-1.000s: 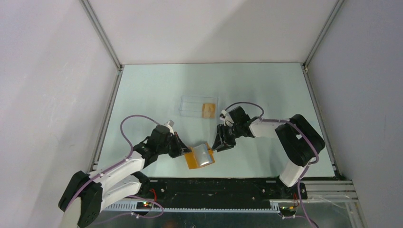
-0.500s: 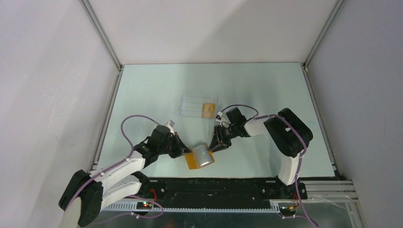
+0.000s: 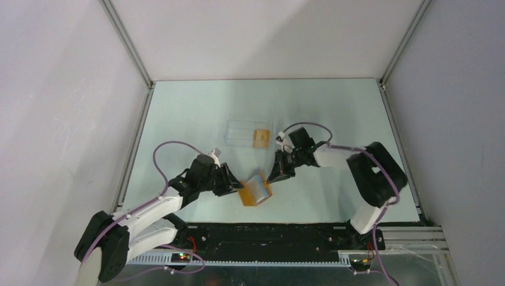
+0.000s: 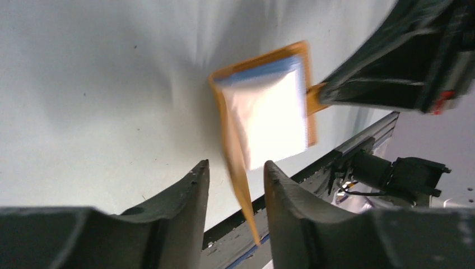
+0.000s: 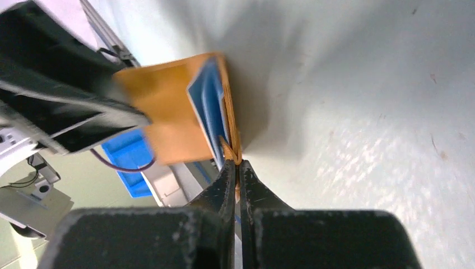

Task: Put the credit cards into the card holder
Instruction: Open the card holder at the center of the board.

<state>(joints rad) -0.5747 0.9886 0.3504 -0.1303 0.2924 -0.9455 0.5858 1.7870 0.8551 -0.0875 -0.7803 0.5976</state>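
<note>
With the card holder standing half folded (image 3: 255, 193), my right gripper should free the tab clasp and press the inside (image 3: 258, 186) flat while my left gripper pins the blue panel.
The card holder (image 3: 256, 190) is an orange wallet with blue inner panels, standing partly open and tilted on the table near the front. My right gripper (image 3: 276, 174) is shut on its small tab clasp (image 5: 231, 150) at the right edge. My left gripper (image 3: 236, 186) is open, and one orange flap (image 4: 240, 179) runs between its fingers without being clamped. The pale inner panel (image 4: 271, 115) faces the left wrist camera. The blue panels (image 5: 206, 109) show in the right wrist view. One tan-orange credit card (image 3: 260, 137) lies inside the clear plastic case.
The clear rectangular case (image 3: 241, 131) lies behind the wallet, mid-table. The black front rail (image 3: 280, 229) runs just in front of the wallet. Enclosure walls and metal frame posts bound the table on the left, right and back.
The wallet has shifted slightly back. My right gripper has risen with its tab. My left gripper has moved right and now stands open around the flap.
</note>
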